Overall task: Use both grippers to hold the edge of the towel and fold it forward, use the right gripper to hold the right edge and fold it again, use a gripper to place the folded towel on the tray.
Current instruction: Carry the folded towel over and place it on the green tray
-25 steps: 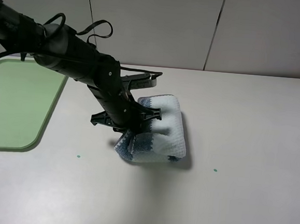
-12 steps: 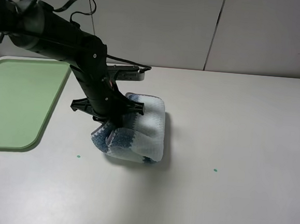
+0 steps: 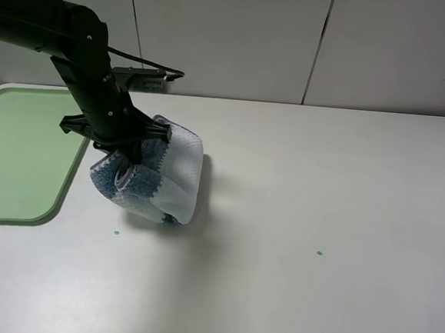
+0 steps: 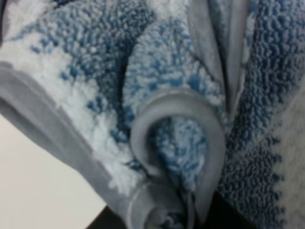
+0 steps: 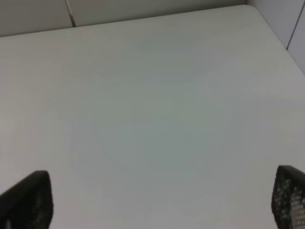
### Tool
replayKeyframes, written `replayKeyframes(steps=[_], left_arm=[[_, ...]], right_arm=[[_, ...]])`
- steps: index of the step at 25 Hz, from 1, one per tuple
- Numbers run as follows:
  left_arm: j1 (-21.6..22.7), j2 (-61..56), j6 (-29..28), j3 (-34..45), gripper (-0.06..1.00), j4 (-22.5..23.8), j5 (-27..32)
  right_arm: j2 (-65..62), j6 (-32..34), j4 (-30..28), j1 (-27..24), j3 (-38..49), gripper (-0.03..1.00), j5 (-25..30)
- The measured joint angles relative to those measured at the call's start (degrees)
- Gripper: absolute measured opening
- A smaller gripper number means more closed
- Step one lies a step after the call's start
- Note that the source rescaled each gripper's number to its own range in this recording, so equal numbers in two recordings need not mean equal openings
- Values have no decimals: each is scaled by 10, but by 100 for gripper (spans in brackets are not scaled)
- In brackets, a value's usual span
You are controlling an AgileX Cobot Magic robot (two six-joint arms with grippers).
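Observation:
The towel [image 3: 172,174], still folded, hangs from my left gripper beside the empty pale-green tray [image 3: 21,157], so I should keep moving it until its white end clears the tray's rim.
The folded blue-and-white striped towel [image 3: 165,184] hangs bunched from my left gripper [image 3: 133,156], which is shut on its upper left part, just right of the pale-green tray [image 3: 15,150]. Whether its lower end touches the table I cannot tell. The left wrist view is filled by the towel [image 4: 90,71] and its grey hem [image 4: 38,112], curled into a loop close to the camera. My right gripper [image 5: 159,200] stands open over bare table with nothing between its fingertips [image 5: 28,198]; it is outside the exterior high view.
The white table [image 3: 321,182] stretches to the right of the towel, with two small green dots [image 3: 115,233] on it. A panelled wall [image 3: 317,43] runs along the far edge. The tray reaches the left border of the view.
My left arm has carried the towel to the left, from the table's middle to just beside the tray. The towel has bunched and tilted more. The right gripper has stayed open.

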Motion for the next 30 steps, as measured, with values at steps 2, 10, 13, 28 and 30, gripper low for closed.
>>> replayKeyframes(steps=[2, 10, 13, 28, 30], left_arm=[[16, -7, 19, 2, 18, 1, 6], [84, -31, 93, 4, 17, 2, 25], [107, -32, 123, 4, 17, 2, 33], [236, -32, 222, 4, 17, -2, 47], [256, -32, 229, 4, 17, -2, 41]], right_arm=[[0, 0, 0, 0, 0, 100, 0], [0, 0, 0, 0, 0, 100, 0], [0, 0, 0, 0, 0, 100, 0], [0, 0, 0, 0, 0, 100, 0], [0, 0, 0, 0, 0, 100, 0]])
